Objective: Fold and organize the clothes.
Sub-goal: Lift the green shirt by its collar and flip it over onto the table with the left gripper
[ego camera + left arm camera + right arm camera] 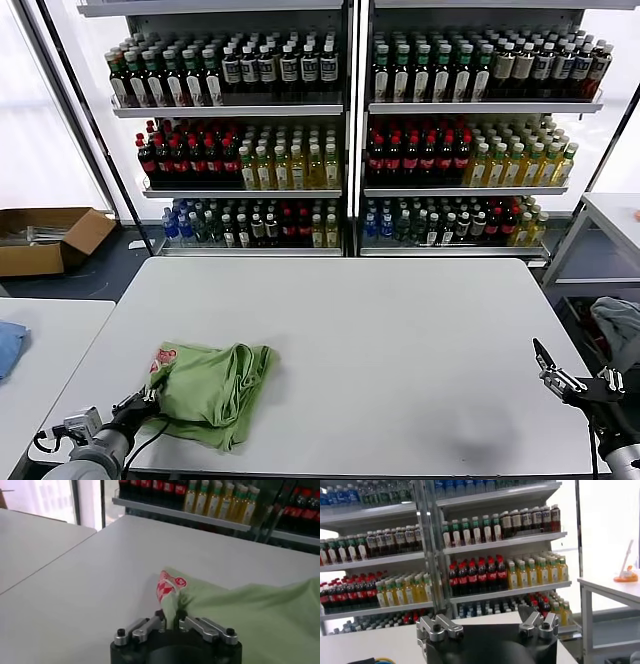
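Observation:
The shirt's rumpled folds (232,388) are on top and cover its buttons, so my left gripper needs to raise the logo edge and turn the shirt over toward the table's middle (325,380).
The light green polo shirt (215,385) lies bunched and partly folded on the white table (400,350), at the front left. Its red-and-white checkered logo (166,356) shows at the shirt's left edge. My left gripper (148,398) is at the shirt's near left edge, shut on a fold of the green fabric. In the left wrist view the shirt (250,615) spreads away from the gripper (170,621), with the logo (167,585) just beyond the fingertips. My right gripper (545,362) is open and empty, raised at the table's front right corner, far from the shirt.
Shelves of bottles (350,130) stand behind the table. A second white table (40,360) with a blue cloth (8,345) is at the left. A cardboard box (45,238) lies on the floor. A grey-blue cloth (618,318) lies at the right.

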